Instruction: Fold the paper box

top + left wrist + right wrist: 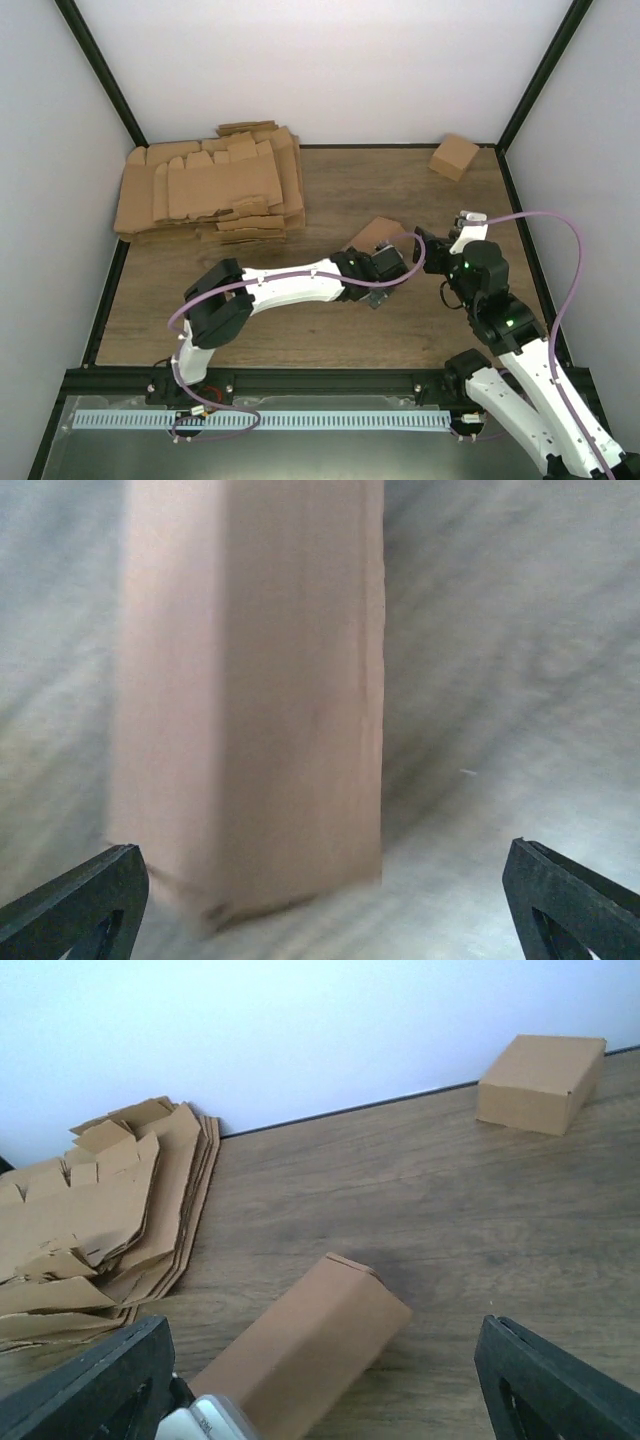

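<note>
The folded box [376,233] is in the way in the middle by my left gripper. My left gripper should move back and my right gripper should push the box toward the second box [454,157].
A folded brown paper box [378,235] lies on the wooden table [300,320] near the middle. In the left wrist view the box [250,700] is blurred and sits just beyond the fingertips. My left gripper [385,270] [320,900] is open wide and holds nothing. My right gripper [432,245] [320,1380] is also open wide and empty, to the right of the box. In the right wrist view the box [310,1345] lies aslant between my fingers, and its near end is hidden behind the left gripper's white body [205,1420].
A stack of flat unfolded cardboard blanks [210,185] [100,1210] lies at the back left. A second folded box [454,156] [543,1082] sits at the back right corner by the wall. Black frame posts run along both table sides.
</note>
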Controlling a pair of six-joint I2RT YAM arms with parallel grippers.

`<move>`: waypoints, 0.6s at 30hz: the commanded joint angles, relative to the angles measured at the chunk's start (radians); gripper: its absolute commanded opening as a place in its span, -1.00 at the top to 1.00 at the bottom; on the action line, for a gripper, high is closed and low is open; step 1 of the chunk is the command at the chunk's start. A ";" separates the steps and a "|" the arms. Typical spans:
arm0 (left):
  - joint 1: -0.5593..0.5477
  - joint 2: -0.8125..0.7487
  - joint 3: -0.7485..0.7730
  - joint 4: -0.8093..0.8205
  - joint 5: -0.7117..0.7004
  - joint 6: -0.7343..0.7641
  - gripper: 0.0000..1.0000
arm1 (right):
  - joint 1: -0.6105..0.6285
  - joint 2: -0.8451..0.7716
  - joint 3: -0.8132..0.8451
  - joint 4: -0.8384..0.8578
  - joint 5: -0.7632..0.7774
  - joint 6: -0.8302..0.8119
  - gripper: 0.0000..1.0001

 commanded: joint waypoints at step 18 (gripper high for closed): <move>0.500 -0.692 -0.489 0.202 0.746 -0.312 -1.00 | 0.043 0.387 -0.001 0.140 -0.506 0.054 -0.28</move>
